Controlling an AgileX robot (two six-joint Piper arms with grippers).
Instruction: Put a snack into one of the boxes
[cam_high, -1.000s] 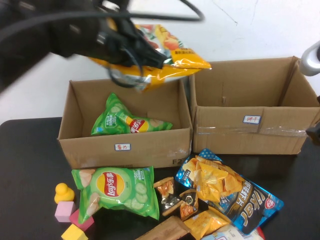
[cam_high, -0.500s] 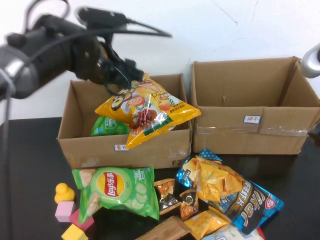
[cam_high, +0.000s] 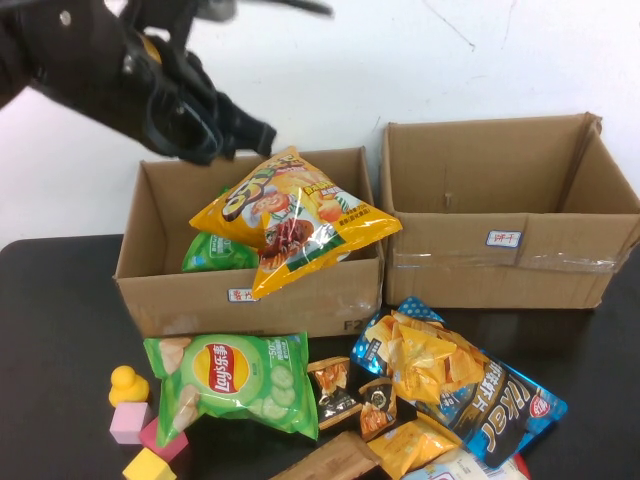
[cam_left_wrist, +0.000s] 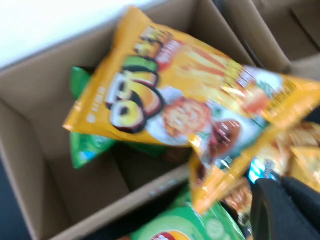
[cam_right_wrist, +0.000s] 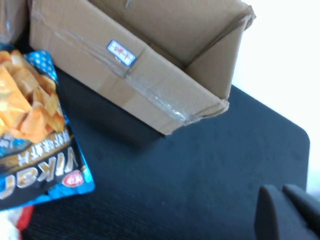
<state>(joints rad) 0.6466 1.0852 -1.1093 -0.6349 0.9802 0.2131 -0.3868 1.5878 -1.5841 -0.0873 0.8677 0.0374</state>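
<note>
My left gripper should come back and push the bag's body (cam_high: 298, 212) further into the box, because the yellow snack bag's lower corner (cam_high: 264, 284) is hanging over the box's front rim.
A yellow snack bag (cam_high: 295, 220) lies tilted across the left cardboard box (cam_high: 160, 290), resting on its front rim and partly hanging over it. It also shows in the left wrist view (cam_left_wrist: 185, 100), above a green chip bag (cam_left_wrist: 87, 150) inside that box. My left gripper (cam_high: 250, 135) hovers above and behind the bag, shut and empty, apart from it; its fingertips (cam_left_wrist: 270, 210) show dark in the wrist view. The right box (cam_high: 450, 270) stands beside it. My right gripper (cam_right_wrist: 287, 210) is shut and empty over the black table near the right box (cam_right_wrist: 100, 55); it is out of the high view.
In front of the boxes lie a green Lay's bag (cam_high: 230, 380), a blue and orange chip bag (cam_high: 470, 385), and small snack packets (cam_high: 360, 400). A yellow toy duck (cam_high: 128, 385) and coloured blocks (cam_high: 130, 422) sit at the front left.
The left gripper carried the yellow bag down onto the left box, let go of it, then lifted away to the upper left. The right arm left the high view.
</note>
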